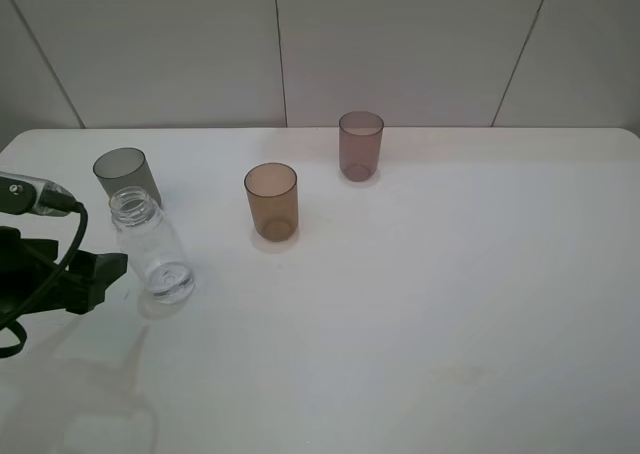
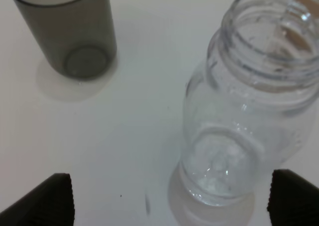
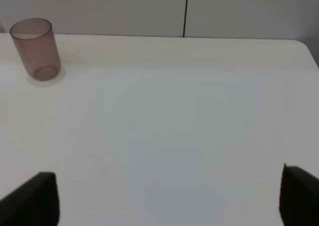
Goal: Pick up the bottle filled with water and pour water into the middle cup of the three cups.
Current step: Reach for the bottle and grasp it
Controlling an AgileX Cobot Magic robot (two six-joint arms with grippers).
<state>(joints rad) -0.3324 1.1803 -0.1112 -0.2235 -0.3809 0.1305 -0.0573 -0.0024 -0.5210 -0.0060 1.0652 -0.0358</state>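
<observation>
The bottle (image 2: 222, 169) stands off toward one finger of my left gripper, which is tilted down. So next I level my left gripper and center it on the bottle's body (image 1: 153, 249) before it closes.
The clear bottle (image 1: 150, 249) stands upright and uncapped on the white table, at the left, just in front of the smoky grey cup (image 1: 127, 177). The amber-brown middle cup (image 1: 271, 202) stands near the centre, and the mauve-purple cup (image 1: 360, 146) is farther back right. My left gripper (image 1: 105, 274) is open and empty, just left of the bottle and not touching it. In the left wrist view the bottle (image 2: 249, 111) lies ahead of the open gripper (image 2: 172, 201), off toward one fingertip (image 2: 294, 196), with the grey cup (image 2: 70, 32) beyond. My right gripper (image 3: 167, 198) is open and empty.
The right wrist view shows the mauve cup (image 3: 35, 49) far ahead over bare white table (image 3: 174, 116). A tiled wall (image 1: 300, 44) backs the table. The left arm's cable (image 1: 60, 264) loops at the left edge. The right arm is out of the exterior view.
</observation>
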